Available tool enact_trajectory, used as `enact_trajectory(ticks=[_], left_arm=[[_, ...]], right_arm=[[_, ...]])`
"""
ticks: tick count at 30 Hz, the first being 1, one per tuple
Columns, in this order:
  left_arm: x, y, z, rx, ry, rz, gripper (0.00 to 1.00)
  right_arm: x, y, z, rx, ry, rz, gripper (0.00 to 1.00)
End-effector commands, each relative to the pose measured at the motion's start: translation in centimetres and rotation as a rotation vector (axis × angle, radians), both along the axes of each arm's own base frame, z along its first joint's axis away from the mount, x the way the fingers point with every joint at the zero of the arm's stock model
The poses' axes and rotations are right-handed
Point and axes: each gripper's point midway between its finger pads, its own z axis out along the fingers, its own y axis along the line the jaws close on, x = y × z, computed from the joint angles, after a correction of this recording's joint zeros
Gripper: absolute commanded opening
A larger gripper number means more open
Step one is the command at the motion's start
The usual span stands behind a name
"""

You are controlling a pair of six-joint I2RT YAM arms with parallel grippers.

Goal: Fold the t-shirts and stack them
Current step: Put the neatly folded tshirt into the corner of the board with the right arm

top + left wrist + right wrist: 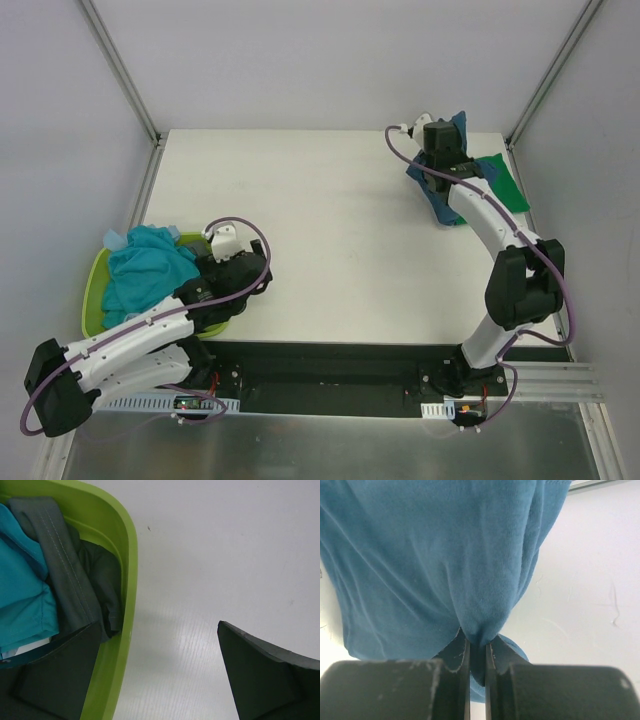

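The dark teal-blue t-shirt [441, 206] partly covers the flat bright green t-shirt [508, 186], so my right gripper should go on pulling it across until it covers that stack, then let go.
My right gripper [441, 152] [477, 642] is at the far right of the table, shut on a pinched fold of the dark teal-blue t-shirt [437, 205] [445, 555], which hangs bunched around it. A bright green t-shirt [506, 181] lies flat just to its right, partly under the blue one. A light turquoise t-shirt [143, 266] [20, 595] and a dark grey t-shirt [65, 565] are heaped in the lime-green basket [95, 290] [127, 555]. My left gripper [208, 262] [157, 630] is open, straddling the basket's right rim, holding nothing.
The white table [330, 230] spreads between the two arms. The basket sits at its near left corner. Metal frame posts [120, 70] rise at the far corners, and grey walls close in on both sides.
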Motion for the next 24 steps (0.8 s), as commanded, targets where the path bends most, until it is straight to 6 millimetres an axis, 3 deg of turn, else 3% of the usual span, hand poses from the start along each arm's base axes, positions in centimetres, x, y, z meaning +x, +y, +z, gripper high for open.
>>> enact_trajectory(ticks=[1,8,16,24], left_arm=[[0.6,1.2,2.0,0.009,-0.06,0.058,0.99],[0.6,1.4,2.4,0.006,-0.073,0.063,0.99],[0.7,1.4,2.1,0.014,-0.069,0.071,0.99],[0.8,1.6,1.9,0.026,-0.058,0.079,0.99]], right_arm=[[1.2,-0.7,3.9,0.041,-0.074,-0.032,0.0],[1.9,-1.2,4.7,0.084,-0.064,-0.042,0.0],[3.5,-2.5,2.3,0.152,-0.031,-0.068,0.0],[5.0,-6.1,1.2,0.15,-0.038,-0.173,0.0]])
